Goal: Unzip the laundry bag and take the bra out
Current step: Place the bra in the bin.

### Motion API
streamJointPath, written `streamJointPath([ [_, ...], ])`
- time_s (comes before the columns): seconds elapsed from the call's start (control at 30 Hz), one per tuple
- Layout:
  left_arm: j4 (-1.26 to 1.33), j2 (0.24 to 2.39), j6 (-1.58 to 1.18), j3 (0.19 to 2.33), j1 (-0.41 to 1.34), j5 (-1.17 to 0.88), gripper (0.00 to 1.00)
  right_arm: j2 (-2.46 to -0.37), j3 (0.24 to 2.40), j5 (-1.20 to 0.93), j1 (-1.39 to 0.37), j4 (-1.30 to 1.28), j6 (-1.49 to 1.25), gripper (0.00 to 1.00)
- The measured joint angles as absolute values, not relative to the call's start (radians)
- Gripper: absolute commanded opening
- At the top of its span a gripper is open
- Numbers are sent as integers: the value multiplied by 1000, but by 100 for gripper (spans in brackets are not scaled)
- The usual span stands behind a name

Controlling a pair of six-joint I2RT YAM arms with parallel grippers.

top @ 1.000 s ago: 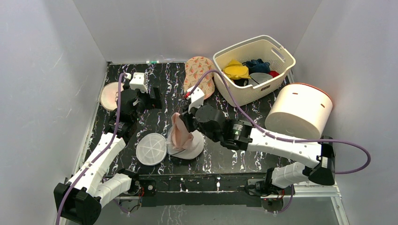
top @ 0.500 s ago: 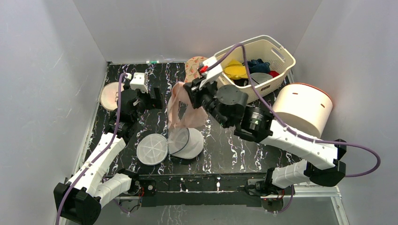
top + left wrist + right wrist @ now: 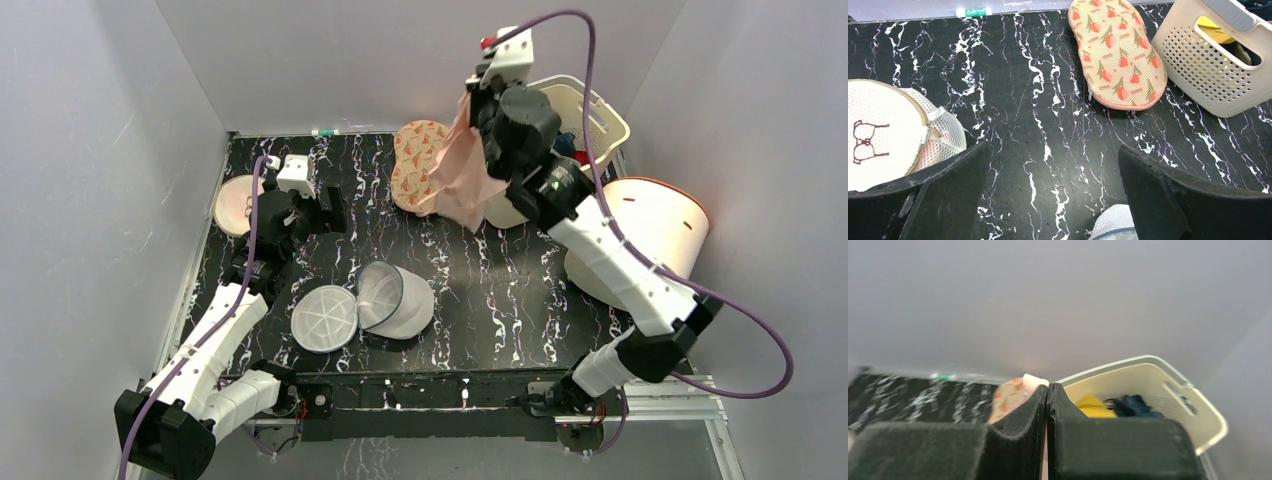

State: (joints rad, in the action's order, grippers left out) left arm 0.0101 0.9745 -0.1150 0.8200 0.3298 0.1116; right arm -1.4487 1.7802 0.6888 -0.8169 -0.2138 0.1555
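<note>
I should keep carrying the pale pink bra (image 3: 463,170), which hangs clear of the laundry bag, in my right gripper until it hangs over the cream basket (image 3: 569,106), then release.
The round white mesh laundry bag (image 3: 395,300) lies open on the black marbled table, its circular lid (image 3: 323,318) flipped out to its left. A sliver of it shows at the bottom of the left wrist view (image 3: 1115,225). My right gripper (image 3: 470,100) is raised high near the back wall, shut on the pale pink bra (image 3: 460,175), which hangs free above the table. In the right wrist view the jaws are pressed together with a bit of pink fabric (image 3: 1034,381) at their tip. My left gripper (image 3: 325,212) is open and empty at the back left.
A second round white bag with a bra drawing (image 3: 878,135) lies at the far left. A pink strawberry-print pouch (image 3: 420,150) lies at the back. A cream slotted basket (image 3: 590,125) with clothes and a white drum (image 3: 640,235) stand at the right.
My right gripper has lifted the pink bra out of the open bag and carried it up and back toward the basket. The left arm has not moved.
</note>
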Motion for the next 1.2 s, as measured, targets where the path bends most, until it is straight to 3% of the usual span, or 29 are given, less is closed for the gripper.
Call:
streamJointPath([
  [0.4, 10, 986, -115, 820, 331, 112, 98, -1723, 2087, 533, -350, -283, 68, 0],
  [0.6, 10, 986, -115, 820, 333, 112, 98, -1865, 2127, 416, -234, -293, -28, 0],
  [0.67, 10, 986, -115, 820, 337, 113, 98, -1904, 2089, 394, -226, -302, -49, 7],
  [0.83, 10, 986, -114, 820, 344, 113, 98, -1977, 2005, 351, -226, -393, -102, 41],
  [1.03, 10, 985, -114, 820, 349, 113, 98, -1982, 1994, 292, -226, -482, -137, 57],
  [1.2, 10, 985, -114, 820, 351, 113, 98, -1853, 1906, 172, -226, -476, -181, 69],
])
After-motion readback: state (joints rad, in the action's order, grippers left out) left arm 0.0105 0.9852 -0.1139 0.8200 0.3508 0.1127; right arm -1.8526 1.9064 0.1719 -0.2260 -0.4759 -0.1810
